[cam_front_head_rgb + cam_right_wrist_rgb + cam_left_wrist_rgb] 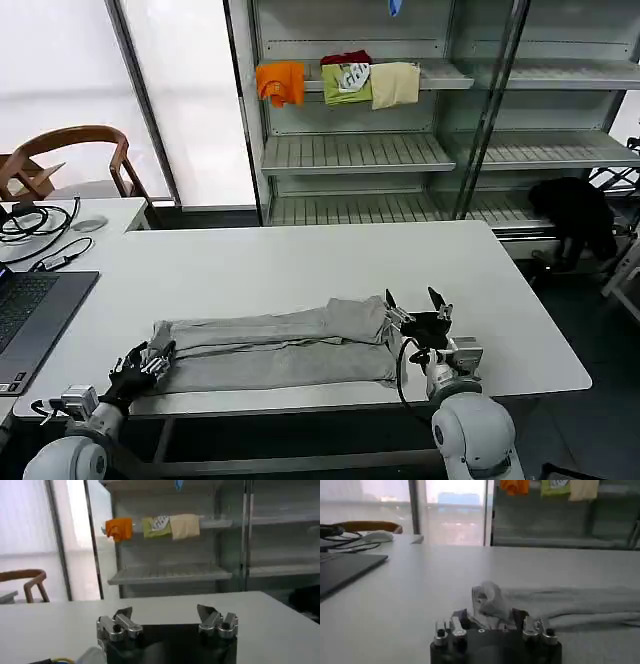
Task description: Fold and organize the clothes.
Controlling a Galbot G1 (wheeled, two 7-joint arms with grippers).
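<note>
My gripper will make the T-shirt slide along, still folded, when it pulls the T-shirt's bunched end, because the T-shirt's far end point(375, 340) lies loose beside my open right gripper.
The clothes are one light grey T-shirt point(270, 345), folded into a long narrow strip along the front of the white table point(300, 260). My left gripper point(157, 352) sits low at the strip's left end. In the left wrist view, the left gripper point(491, 613) is closing, and the bunched end of the T-shirt point(487, 596) lies between its fingers. My right gripper point(412, 298) hovers just past the strip's right end. From the right wrist, the right gripper point(164, 610) stands wide open with only bare table beyond it.
A laptop point(30, 320), cables point(35, 225) and a mouse point(90, 224) lie on the table at the left, with a wooden chair point(70, 150) behind. The shelf unit behind the table holds orange point(280, 82), green point(346, 84) and cream point(395, 84) cloths. A black heap point(575, 215) lies at the right.
</note>
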